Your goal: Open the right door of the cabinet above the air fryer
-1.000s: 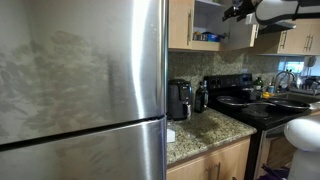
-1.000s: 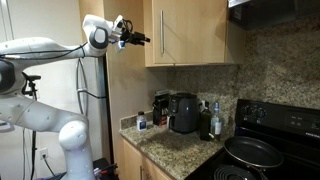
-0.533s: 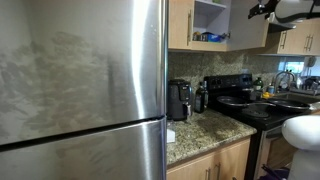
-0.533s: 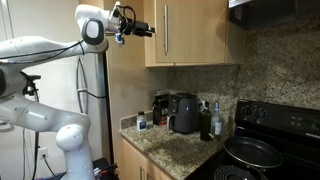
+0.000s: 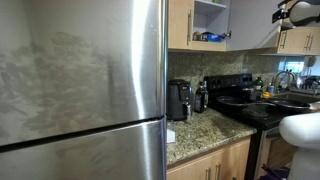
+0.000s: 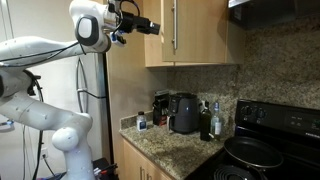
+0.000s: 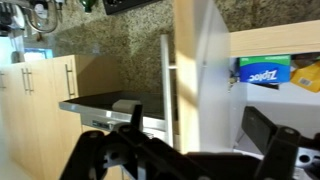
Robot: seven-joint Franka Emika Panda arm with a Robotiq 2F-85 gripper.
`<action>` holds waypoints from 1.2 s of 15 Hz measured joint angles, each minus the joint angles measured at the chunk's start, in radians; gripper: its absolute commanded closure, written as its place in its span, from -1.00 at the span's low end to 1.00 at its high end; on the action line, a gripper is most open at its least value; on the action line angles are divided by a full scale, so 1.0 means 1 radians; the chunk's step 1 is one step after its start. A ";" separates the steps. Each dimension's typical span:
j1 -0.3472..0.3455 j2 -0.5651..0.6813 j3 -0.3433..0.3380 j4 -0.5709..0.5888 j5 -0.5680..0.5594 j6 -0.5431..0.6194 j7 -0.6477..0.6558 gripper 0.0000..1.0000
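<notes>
I should move back, turn and come in next to the door's inner side [image 7: 212, 75] to open the door wider, because my gripper is on both sides of the free edge of the part-open door [image 7: 187, 62].
The cabinet [image 5: 210, 18] hangs above the black air fryer [image 5: 179, 100], which also shows in the other exterior view [image 6: 183, 112]. Its white shelves show, holding a blue box [image 7: 262, 72]. The right door [image 6: 200, 30] stands swung outward, and its silver bar handle [image 6: 173, 25] is on its free edge. In the wrist view the door [image 7: 200, 70] is nearly edge-on with the handle [image 7: 165, 90] beside it. My gripper [image 6: 152, 27] is at that free edge. Its fingers [image 7: 198, 128] are spread wide on either side of the door edge. It also shows in an exterior view [image 5: 283, 13].
A steel fridge [image 5: 80, 90] fills one side. A granite counter [image 6: 175, 150] holds bottles and a slim black appliance [image 5: 201, 97]. A black stove with pans [image 6: 255, 150] stands beside it, under a range hood [image 6: 270, 10]. The robot's white arm [image 6: 40, 55] reaches up.
The gripper has moved away from the cabinet front along an arc, and the right door has swung further open with it. More of the white interior shows.
</notes>
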 measured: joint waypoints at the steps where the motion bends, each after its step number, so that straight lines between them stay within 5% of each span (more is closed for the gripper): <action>1: -0.027 0.001 -0.021 0.002 -0.010 0.000 -0.001 -1.00; 7: -0.144 0.040 -0.147 0.027 -0.028 0.002 -0.011 -1.00; 12: -0.131 0.044 -0.162 0.032 0.044 -0.093 -0.001 -1.00; 18: -0.046 -0.146 -0.087 -0.025 0.075 -0.528 -0.016 -1.00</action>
